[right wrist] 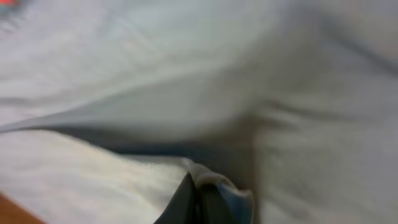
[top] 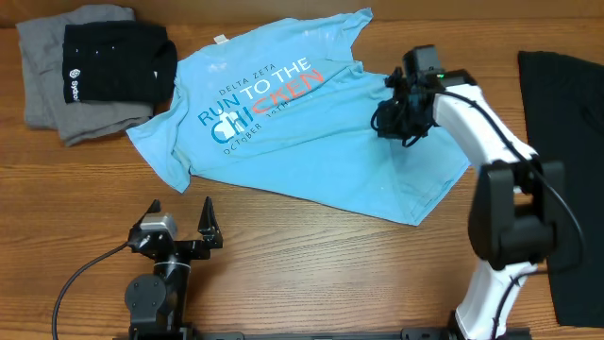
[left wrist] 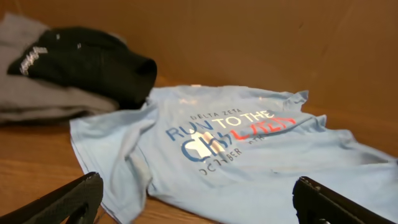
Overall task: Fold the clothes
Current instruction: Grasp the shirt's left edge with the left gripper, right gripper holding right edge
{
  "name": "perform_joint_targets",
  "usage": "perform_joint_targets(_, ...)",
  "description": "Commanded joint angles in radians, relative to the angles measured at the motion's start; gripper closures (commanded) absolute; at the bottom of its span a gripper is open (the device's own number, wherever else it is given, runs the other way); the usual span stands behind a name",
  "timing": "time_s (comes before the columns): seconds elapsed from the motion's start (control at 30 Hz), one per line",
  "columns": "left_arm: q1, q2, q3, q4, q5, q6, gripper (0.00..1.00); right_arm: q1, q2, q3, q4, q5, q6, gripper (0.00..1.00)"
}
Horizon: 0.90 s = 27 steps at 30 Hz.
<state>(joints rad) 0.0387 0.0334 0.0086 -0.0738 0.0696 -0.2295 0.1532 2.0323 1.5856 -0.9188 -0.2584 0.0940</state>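
Observation:
The robot sees the T-shirt crooked (top: 283,146), with only its right gripper holding the T-shirt's side, so its left gripper should pinch the crumpled sleeve (top: 176,170) to let both grippers lift and spread the T-shirt first.
A light blue T-shirt (top: 311,132) with "RUN TO THE CHICKEN" lettering lies spread and wrinkled across the table's middle; it also shows in the left wrist view (left wrist: 249,155). My right gripper (top: 394,118) is shut on a fold of the shirt's right side, and the right wrist view shows cloth pinched between its fingers (right wrist: 208,193). My left gripper (top: 181,222) is open and empty near the table's front edge, just short of the shirt's lower left sleeve; its fingers (left wrist: 199,202) frame that hem.
A black garment (top: 118,61) lies folded on a grey one (top: 57,104) at the back left. Another black garment (top: 571,170) lies along the right edge. A cardboard wall (left wrist: 249,43) stands behind the table.

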Motion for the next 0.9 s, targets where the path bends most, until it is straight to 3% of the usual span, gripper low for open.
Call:
perform_joint_targets(0.0,-0.005,0.064,0.023,0.033,0.062,-0.077,0.00,0.003,-0.100,0.039,0.000,-0.004,0.015,0.96)
perform_joint_targets(0.17,-0.005,0.222,0.186,0.015,0.105,0.000,0.00,0.003,-0.101,0.039,0.008,-0.004,0.015,0.96)
perform_joint_targets(0.4,-0.005,0.641,0.590,-0.311,0.058,0.171,0.00,0.003,-0.101,0.039,0.004,-0.004,0.015,0.96)
perform_joint_targets(0.57,-0.006,0.918,0.682,-0.321,0.209,0.134,0.00,0.003,-0.101,0.039,-0.001,-0.004,0.015,0.96)
perform_joint_targets(0.63,-0.003,0.998,0.683,-0.296,0.153,0.129,0.00,0.003,-0.101,0.039,-0.007,-0.004,0.015,0.96)
perform_joint_targets(0.73,0.027,1.117,0.702,-0.301,0.026,0.002,0.00,0.003,-0.101,0.039,-0.011,-0.004,0.014,0.96)
perform_joint_targets(0.87,0.085,1.247,0.742,-0.306,0.029,-0.055,0.00,0.003,-0.101,0.039,-0.009,-0.004,0.014,0.96)
